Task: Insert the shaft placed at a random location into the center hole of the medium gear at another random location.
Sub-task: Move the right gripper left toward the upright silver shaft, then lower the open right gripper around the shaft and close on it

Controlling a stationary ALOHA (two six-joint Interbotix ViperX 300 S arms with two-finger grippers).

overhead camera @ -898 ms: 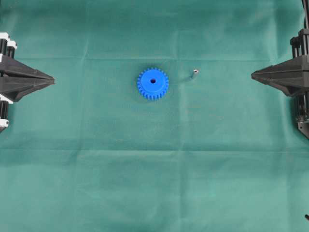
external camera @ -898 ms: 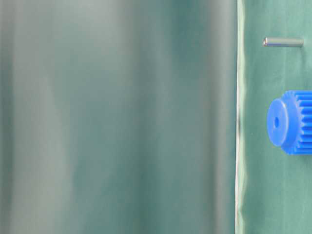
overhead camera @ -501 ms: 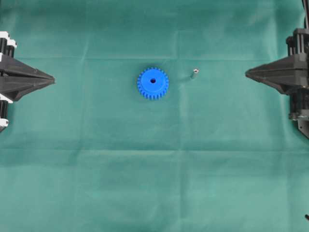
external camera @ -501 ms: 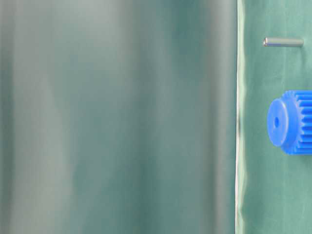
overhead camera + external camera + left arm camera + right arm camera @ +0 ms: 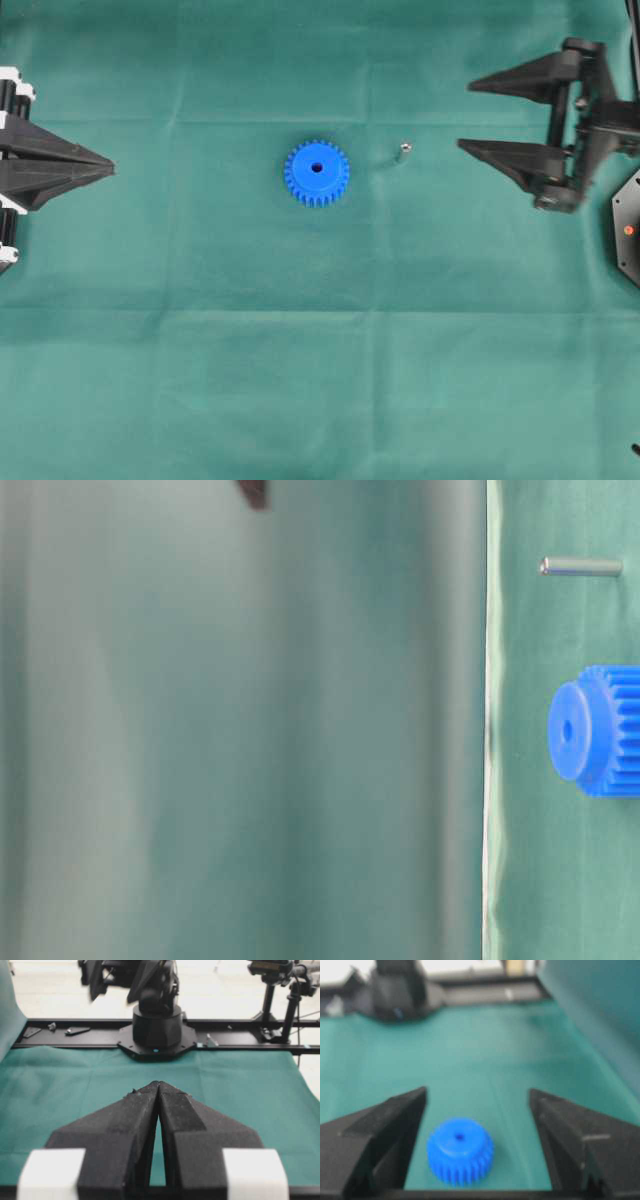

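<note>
The shaft (image 5: 403,153) is standing on its end and its bright round top (image 5: 406,147) points up, so it will stay upright as the robot carries it over the gear.
The medium gear (image 5: 317,172) is bright blue and lies flat on the green cloth, its center hole (image 5: 318,167) facing up. The shaft (image 5: 403,152), a tiny silvery pin, rests on the cloth a short way right of the gear. The table-level view shows the gear (image 5: 595,730) and the shaft (image 5: 581,567) apart from each other. My right gripper (image 5: 466,117) is open with nothing in it, its tips just right of the shaft. In its wrist view the gear (image 5: 460,1155) sits between the spread fingers (image 5: 395,1125), and the shaft is out of view. My left gripper (image 5: 108,168) is shut and empty at the far left.
Green cloth (image 5: 320,380) with fold creases covers the table. The right arm's base (image 5: 157,1025) stands on a black rail at the cloth's far edge, with a camera stand (image 5: 270,990) beside it. A dark fingertip (image 5: 253,492) pokes in at the top of the table-level view.
My right gripper has gone from shut to wide open and has moved in from the right edge towards the shaft. The left gripper, gear and shaft have not moved.
</note>
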